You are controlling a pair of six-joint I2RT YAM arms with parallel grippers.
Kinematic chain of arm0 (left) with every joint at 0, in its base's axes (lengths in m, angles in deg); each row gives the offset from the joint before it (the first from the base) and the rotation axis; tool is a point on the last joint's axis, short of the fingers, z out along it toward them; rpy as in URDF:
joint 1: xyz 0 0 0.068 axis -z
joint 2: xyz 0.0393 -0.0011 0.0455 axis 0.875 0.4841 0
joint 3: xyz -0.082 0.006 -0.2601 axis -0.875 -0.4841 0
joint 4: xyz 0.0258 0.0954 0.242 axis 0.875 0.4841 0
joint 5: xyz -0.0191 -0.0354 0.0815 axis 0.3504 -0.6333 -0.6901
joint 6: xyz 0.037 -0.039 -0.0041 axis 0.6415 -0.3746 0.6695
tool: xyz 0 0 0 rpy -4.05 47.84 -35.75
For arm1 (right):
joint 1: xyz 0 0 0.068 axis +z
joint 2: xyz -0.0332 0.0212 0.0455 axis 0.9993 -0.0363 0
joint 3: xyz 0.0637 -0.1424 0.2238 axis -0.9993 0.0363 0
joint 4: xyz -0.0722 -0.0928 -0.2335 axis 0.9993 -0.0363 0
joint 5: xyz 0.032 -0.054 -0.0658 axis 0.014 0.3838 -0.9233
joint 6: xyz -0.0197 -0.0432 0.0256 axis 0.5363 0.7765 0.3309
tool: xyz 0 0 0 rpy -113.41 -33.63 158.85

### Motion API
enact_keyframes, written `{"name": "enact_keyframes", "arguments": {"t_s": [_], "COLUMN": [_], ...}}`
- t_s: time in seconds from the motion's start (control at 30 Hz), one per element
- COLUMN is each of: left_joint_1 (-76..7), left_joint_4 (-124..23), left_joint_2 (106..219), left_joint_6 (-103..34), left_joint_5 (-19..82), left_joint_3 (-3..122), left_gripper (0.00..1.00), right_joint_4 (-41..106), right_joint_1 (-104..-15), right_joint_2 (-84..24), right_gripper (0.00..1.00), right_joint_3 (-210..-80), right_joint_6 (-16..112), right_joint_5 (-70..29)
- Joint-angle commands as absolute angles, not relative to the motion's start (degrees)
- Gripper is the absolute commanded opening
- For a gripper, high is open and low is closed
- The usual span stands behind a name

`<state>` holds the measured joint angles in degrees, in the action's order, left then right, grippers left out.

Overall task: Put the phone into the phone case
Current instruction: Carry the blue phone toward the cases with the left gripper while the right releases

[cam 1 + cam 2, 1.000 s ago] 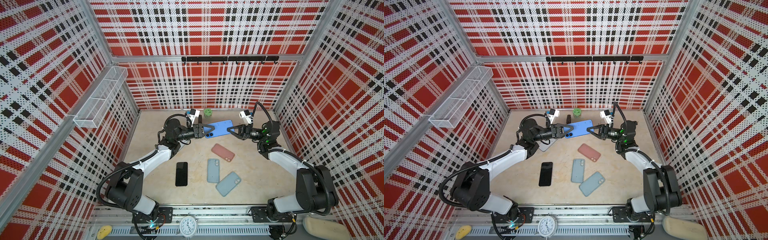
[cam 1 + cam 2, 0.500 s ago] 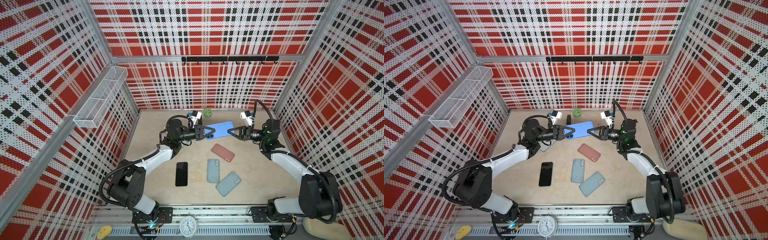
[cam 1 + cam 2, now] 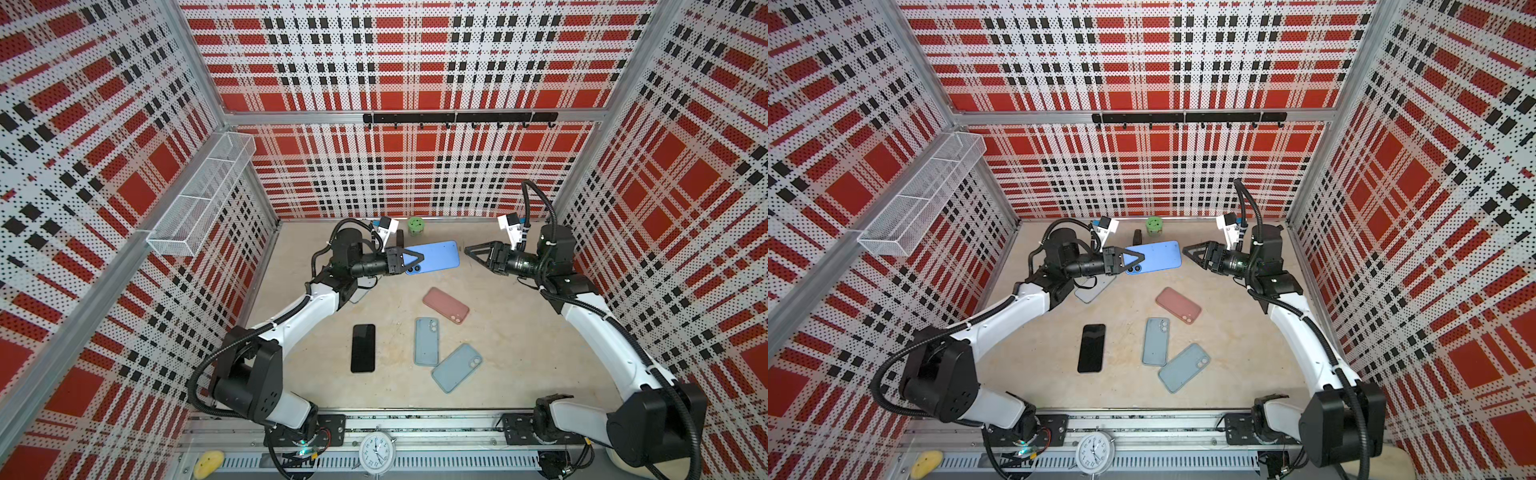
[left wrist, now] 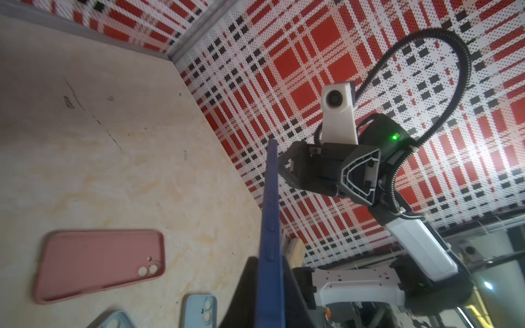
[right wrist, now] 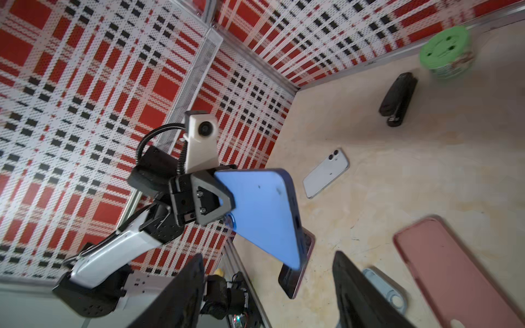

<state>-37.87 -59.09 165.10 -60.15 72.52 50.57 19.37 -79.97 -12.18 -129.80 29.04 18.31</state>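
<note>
The blue phone's back [image 3: 434, 257] is facing the front. Next, my left gripper flips the phone over before my right gripper takes the phone's loose end [image 3: 454, 253].
A blue phone hangs level in the air at the back of the table, its back with the camera lenses showing. My left gripper [image 3: 417, 262] is shut on its camera end; the left wrist view shows the phone [image 4: 270, 215] edge-on between the dark fingers. My right gripper [image 3: 473, 255] stands open just off the phone's other end, a small gap away and holding nothing. In the right wrist view its fingers [image 5: 352, 286] are spread wide. A black phone [image 3: 363, 348] lies screen up on the table.
A pink case [image 3: 446, 305] and two pale blue cases [image 3: 427, 341] [image 3: 456, 368] lie mid-table. A silver phone [image 3: 1094, 289] lies under the left arm. A green tub [image 3: 414, 226] and a black stapler [image 5: 397, 99] stand by the back wall. A wire basket [image 3: 199, 199] hangs on the left wall.
My right gripper has opened, let go of the blue phone and drawn back to the right. My left gripper has closed on the phone's other end and now holds it alone.
</note>
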Motion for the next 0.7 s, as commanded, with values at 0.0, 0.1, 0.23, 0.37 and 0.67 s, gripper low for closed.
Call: {"name": "enact_keyframes", "arguments": {"t_s": [0.0,0.1,0.23,0.37,0.67], "left_joint_1": [-37.03,-32.79,-29.14,-25.05,-15.09], "left_joint_4": [-41.13,-31.09,-32.49,-39.77,-58.19], "left_joint_2": [160.73,160.49,159.89,157.91,156.3], "left_joint_6": [-35.65,-16.74,0.73,16.84,50.7], "left_joint_5": [60.3,46.88,37.45,31.51,16.08], "left_joint_3": [58.83,63.78,63.29,57.54,45.74], "left_gripper": [0.0,0.0,0.0,0.0,0.0], "right_joint_4": [6.75,2.42,-1.29,-2.39,1.54], "right_joint_1": [-80.84,-81.19,-81.95,-83.9,-86.11], "right_joint_2": [-9.83,-8.66,-7.7,-6.31,-4.5], "right_gripper": [0.72,0.72,0.72,0.73,0.93], "right_joint_3": [-132.87,-134.3,-135.79,-136.02,-131.25], "right_joint_6": [34.07,34.95,36.27,37.43,31.98], "right_joint_5": [7.14,2.43,0.92,4.21,16.85]}}
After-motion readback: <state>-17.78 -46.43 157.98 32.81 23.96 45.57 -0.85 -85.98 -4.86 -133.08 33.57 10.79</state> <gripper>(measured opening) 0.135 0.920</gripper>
